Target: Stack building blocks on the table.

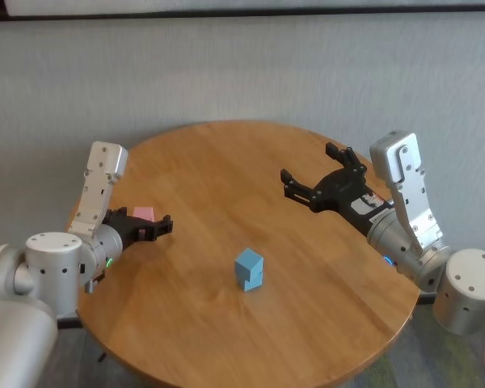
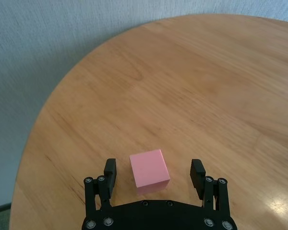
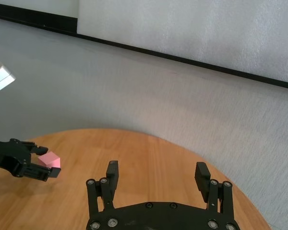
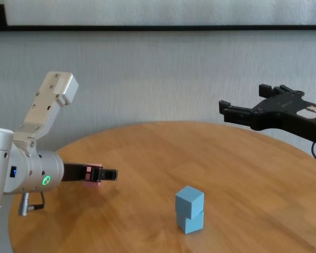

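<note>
My left gripper will make the block swivel square to its fingers when I close it, because the pink block's sides (image 2: 150, 171) slant (image 2: 165, 165) between the open fingers.
A pink block (image 2: 150, 170) rests on the round wooden table (image 1: 226, 158) near its left edge. My left gripper (image 2: 153, 173) is open and straddles it, with a gap on each side between the fingers (image 2: 110, 172) and the cube. In the head view the pink block (image 1: 144, 213) peeks out behind the left gripper (image 1: 152, 224). Two light blue blocks stand stacked near the table's middle, the upper one (image 4: 189, 199) turned slightly on the lower one (image 4: 190, 221). My right gripper (image 1: 314, 168) hangs open and empty above the right side of the table, far from the stack (image 1: 249, 269).
A grey wall stands close behind the table's far edge (image 3: 134, 136). Bare wood lies between the pink block and the blue stack.
</note>
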